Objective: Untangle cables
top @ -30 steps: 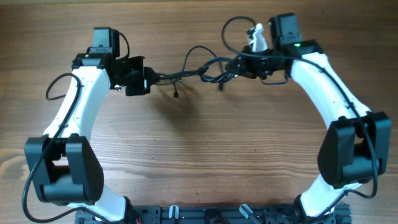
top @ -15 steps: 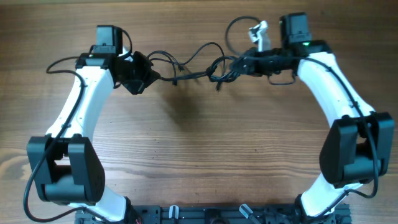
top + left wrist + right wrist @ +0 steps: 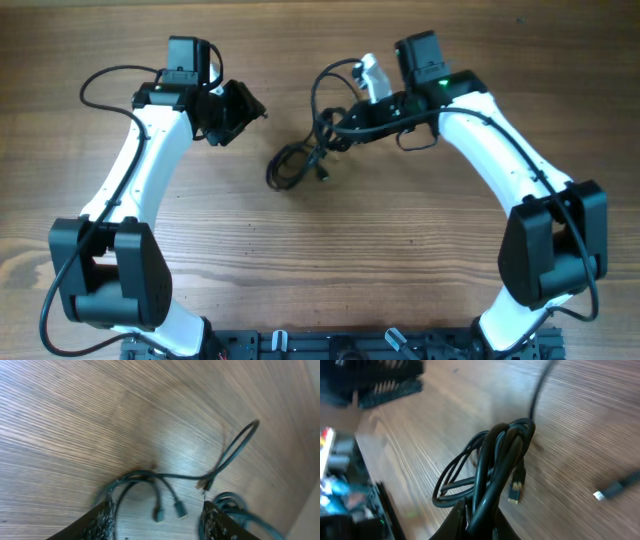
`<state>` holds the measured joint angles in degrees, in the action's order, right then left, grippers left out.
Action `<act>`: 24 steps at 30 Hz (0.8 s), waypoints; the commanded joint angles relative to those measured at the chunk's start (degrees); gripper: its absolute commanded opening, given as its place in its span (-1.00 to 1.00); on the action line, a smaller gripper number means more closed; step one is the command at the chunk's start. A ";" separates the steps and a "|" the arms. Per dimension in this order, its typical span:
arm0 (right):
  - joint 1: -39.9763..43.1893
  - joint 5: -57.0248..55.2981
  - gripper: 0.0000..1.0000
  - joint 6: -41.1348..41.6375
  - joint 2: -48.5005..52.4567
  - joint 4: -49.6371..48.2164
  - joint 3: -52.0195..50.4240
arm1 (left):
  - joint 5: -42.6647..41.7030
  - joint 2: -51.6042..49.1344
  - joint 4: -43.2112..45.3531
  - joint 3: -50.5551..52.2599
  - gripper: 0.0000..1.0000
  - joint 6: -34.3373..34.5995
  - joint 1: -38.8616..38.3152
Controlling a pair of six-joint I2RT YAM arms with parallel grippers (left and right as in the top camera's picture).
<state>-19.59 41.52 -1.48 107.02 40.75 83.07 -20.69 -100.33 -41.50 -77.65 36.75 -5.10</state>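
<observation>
The robot's right gripper is squeezing several strands of cable in the bundle point(image 3: 492, 477) together, so the robot should put the bundle down and first hold its loops point(image 3: 287, 164) with the left gripper.
The cables point(image 3: 296, 160) are thin black cords bunched in loose loops, drooping onto the wood at centre. My right gripper point(image 3: 343, 127) is shut on the upper end of the bundle. In the right wrist view, that gripper point(image 3: 481, 512) pinches several cable strands point(image 3: 501, 452), and a small plug point(image 3: 517, 488) dangles beside them. My left gripper point(image 3: 240, 108) is open and apart from the cables, up and to the left of them. In the left wrist view, its fingers point(image 3: 106, 519) stand wide, with cable loops point(image 3: 150, 479) and two plug ends on the table beyond them.
The wooden table point(image 3: 320, 260) fills the views. A black base rail point(image 3: 330, 346) runs along the near edge between the two arm bases. A loose plug end point(image 3: 616, 489) lies on the wood to the right of the bundle. A small white part point(image 3: 371, 74) sticks up by the right wrist.
My left gripper has opened and let go of the cables. The stretched cables went slack and bunched up. My right gripper has moved left with the bundle.
</observation>
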 commanded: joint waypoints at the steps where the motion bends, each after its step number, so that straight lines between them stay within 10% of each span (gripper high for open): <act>1: -2.05 -6.34 -0.91 -8.11 -3.37 -1.77 1.68 | -2.47 0.42 1.29 -1.18 0.16 1.44 -0.42; 16: -2.36 -4.94 -0.91 -39.34 -12.41 -9.92 1.68 | -8.09 0.42 6.40 -1.18 0.39 1.64 -1.86; 24: -2.36 2.21 -0.91 -56.50 -12.87 4.46 1.68 | -18.58 0.42 14.34 -1.18 0.55 1.38 3.26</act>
<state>-22.04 41.58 -47.62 94.85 42.65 83.66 -30.55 -100.33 -29.39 -77.76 38.46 -5.28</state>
